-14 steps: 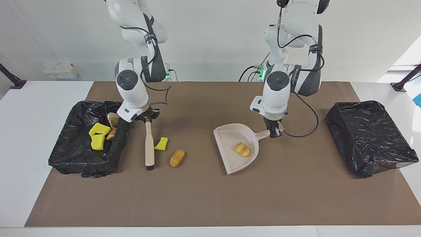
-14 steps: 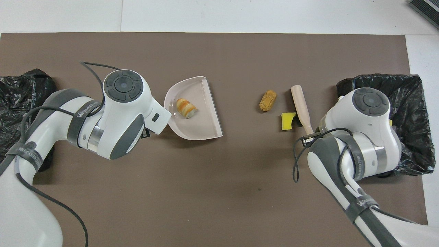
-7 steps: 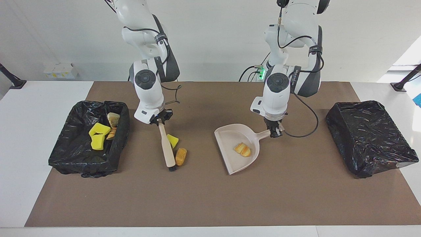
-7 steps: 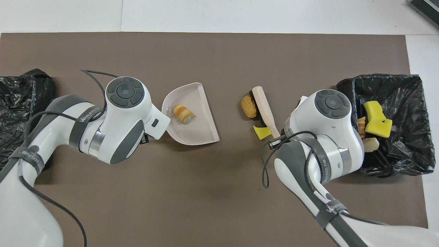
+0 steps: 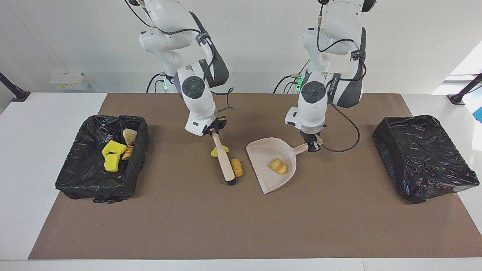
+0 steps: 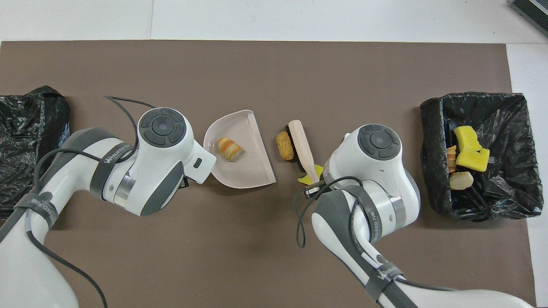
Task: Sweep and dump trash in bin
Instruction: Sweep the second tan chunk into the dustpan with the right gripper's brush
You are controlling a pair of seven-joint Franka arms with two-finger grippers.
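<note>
Next, my right gripper sweeps the golden-brown scrap first and then moves back behind the sponge chunk, because the yellow sponge chunk (image 5: 214,153) lies next to the brush's handle, beyond the brush's bristles.
My right gripper (image 5: 212,130) is shut on the upper end of a wooden brush (image 5: 225,162) whose bristles rest on the brown mat. A golden-brown trash scrap (image 5: 237,168) lies against the brush head on the dustpan's side. A yellow sponge chunk (image 5: 217,151) sits by the brush handle. The beige dustpan (image 5: 268,184) lies beside them, its open edge toward the brush, with one bread-like scrap (image 5: 277,166) in it. My left gripper (image 5: 312,146) is shut on the dustpan's handle. The black-lined bin (image 5: 75,180) at the right arm's end holds several scraps (image 5: 111,155).
A second black-bagged bin (image 5: 421,154) stands at the left arm's end of the table. The brown mat (image 5: 226,226) covers the middle of the white table. Cables hang from both wrists.
My right gripper has swept the brush from beside the bin toward the dustpan, pushing the sponge chunk and the brown scrap along. The dustpan has turned slightly in my left gripper.
</note>
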